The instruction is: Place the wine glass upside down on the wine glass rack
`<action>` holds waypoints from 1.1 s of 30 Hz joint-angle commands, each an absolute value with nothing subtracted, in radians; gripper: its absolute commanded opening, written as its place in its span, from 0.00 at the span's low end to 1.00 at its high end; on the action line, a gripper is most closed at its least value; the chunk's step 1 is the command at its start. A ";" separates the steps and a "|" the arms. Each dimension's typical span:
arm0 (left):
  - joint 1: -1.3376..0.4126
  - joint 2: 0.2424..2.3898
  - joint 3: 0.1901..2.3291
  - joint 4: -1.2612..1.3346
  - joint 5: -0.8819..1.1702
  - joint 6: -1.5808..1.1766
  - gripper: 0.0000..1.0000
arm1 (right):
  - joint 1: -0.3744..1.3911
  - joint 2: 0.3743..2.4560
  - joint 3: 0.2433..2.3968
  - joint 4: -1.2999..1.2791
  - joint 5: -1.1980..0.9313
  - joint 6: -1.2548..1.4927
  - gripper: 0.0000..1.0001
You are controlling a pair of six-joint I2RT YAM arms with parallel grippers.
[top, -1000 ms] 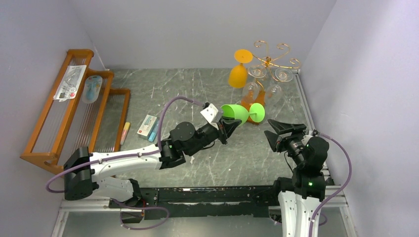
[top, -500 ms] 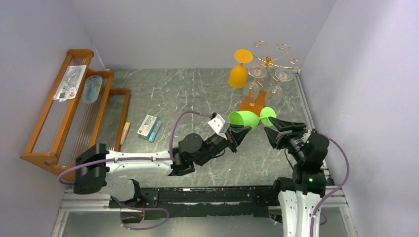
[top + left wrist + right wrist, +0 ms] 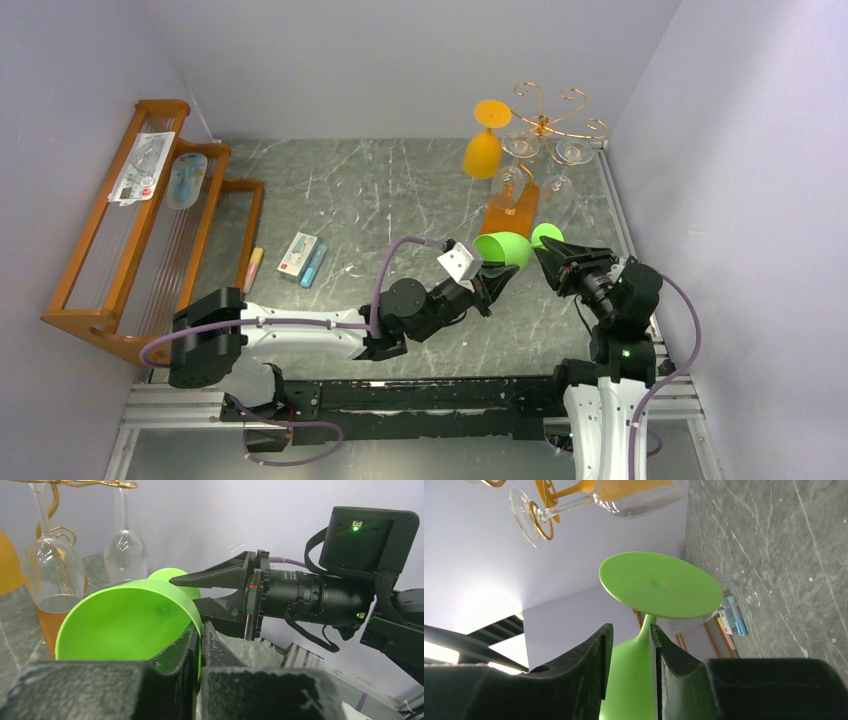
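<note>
With my left gripper on the green glass's rim (image 3: pixel 188 603), my right gripper should turn the glass foot up by its stem before my left gripper takes the foot (image 3: pixel 547 233).
The green wine glass (image 3: pixel 503 247) lies on its side in the air, foot toward the right. My left gripper (image 3: pixel 492 280) is shut on the bowl's rim (image 3: pixel 199 630), one finger inside the bowl. My right gripper (image 3: pixel 548 252) is open with the glass's thin stem (image 3: pixel 645 630) between its fingers. The stem is against one finger, with a gap to the other. The round foot (image 3: pixel 659 586) stands just past the fingertips. The wine glass rack (image 3: pixel 545 108), gold wire on an orange-brown base (image 3: pixel 505 215), stands at the back right, behind the glass.
Two clear glasses (image 3: pixel 512 182) and an orange glass (image 3: pixel 483 150) hang upside down on the gold rack. A large slatted wooden rack (image 3: pixel 130 230) stands at the left. A small box (image 3: pixel 297 254) and a yellow pen (image 3: pixel 253 268) lie beside it. The right wall is close.
My left arm carried the green glass right and toward me. Its stem has come between the right gripper's open fingers. The right arm barely moved.
</note>
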State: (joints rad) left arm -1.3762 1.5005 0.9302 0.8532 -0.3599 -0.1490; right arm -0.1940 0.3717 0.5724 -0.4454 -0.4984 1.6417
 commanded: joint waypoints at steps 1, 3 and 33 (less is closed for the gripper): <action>-1.392 1.522 0.971 0.952 -0.363 -0.125 0.05 | -0.187 0.386 0.543 -0.400 -0.524 1.643 0.35; -1.394 1.525 0.973 0.957 -0.362 -0.121 0.05 | -0.187 0.394 0.531 -0.397 -0.533 1.644 0.33; -1.338 1.262 0.851 0.542 -0.280 -0.250 0.76 | -0.187 0.448 0.580 -0.129 -0.251 1.118 0.00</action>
